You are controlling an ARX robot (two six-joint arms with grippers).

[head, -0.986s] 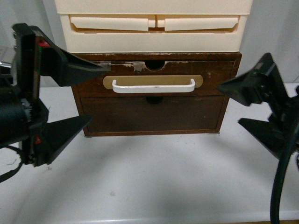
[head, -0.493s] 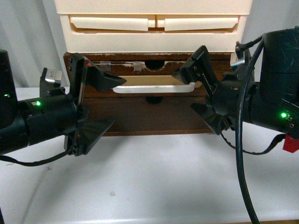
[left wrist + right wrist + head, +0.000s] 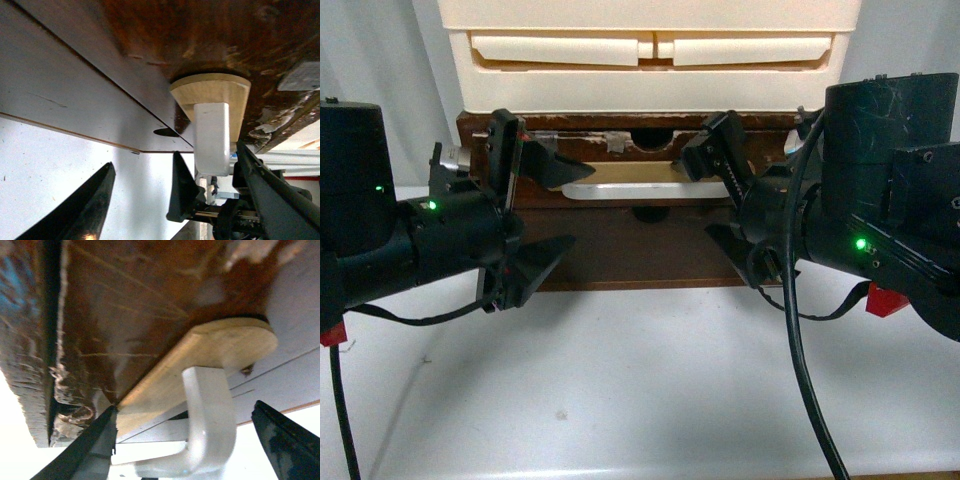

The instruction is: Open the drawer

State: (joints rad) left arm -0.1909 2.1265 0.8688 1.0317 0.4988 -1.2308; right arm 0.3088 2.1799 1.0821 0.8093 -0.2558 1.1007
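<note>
The drawer (image 3: pixel 582 148) is separated from the panel below by a seam (image 3: pixel 605 207), so the drawer will slide straight out by itself when I pull the white bar handle.
The dark brown worn drawer (image 3: pixel 595 150) sits at the top of the wooden chest, with a half-round notch and tape on its top edge. Its white bar handle (image 3: pixel 630 190) lies on a tan oval plate. My left gripper (image 3: pixel 548 215) is open at the handle's left end, one finger above and one below. My right gripper (image 3: pixel 718 200) is open at the handle's right end. In the left wrist view the handle's end (image 3: pixel 212 137) and plate (image 3: pixel 210 92) lie just ahead of the open gripper (image 3: pixel 175 155). In the right wrist view the handle (image 3: pixel 210 415) stands between the spread jaws without touching either finger.
A plain dark brown panel (image 3: pixel 640 250) without a handle lies below the drawer. Cream plastic drawers (image 3: pixel 650 50) stand on top of the chest. The chest stands on a white table (image 3: pixel 640 380). Black cables hang from both arms.
Both arms have moved forward from the picture's edges to the handle's two ends. Both grippers stay open.
</note>
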